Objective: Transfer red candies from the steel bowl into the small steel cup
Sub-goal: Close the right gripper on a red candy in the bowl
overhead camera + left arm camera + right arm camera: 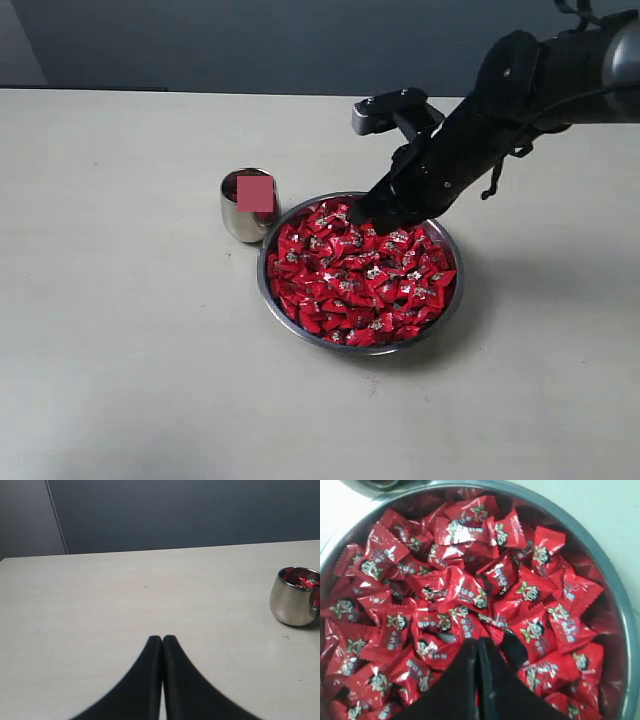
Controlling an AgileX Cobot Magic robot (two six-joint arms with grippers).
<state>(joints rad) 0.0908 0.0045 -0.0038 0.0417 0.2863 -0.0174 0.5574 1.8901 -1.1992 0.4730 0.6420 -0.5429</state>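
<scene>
A red candy on top of the heap is clear of the bowl's rim, so my right gripper should keep going toward that candy and open above it.
The steel bowl sits mid-table, heaped with red candies. Touching its far-left rim stands the small steel cup, with a few red candies inside it. My right gripper is over the bowl's far side, shut, its tips still above the candy heap. In the right wrist view the fingers are pressed together over the red candies inside the bowl's rim, with no candy seen between the tips. My left gripper is shut and empty above bare table, the cup off to one side.
The pale tabletop spreads wide around the bowl and cup. A dark wall runs behind the table's far edge. The right arm reaches in from the upper right.
</scene>
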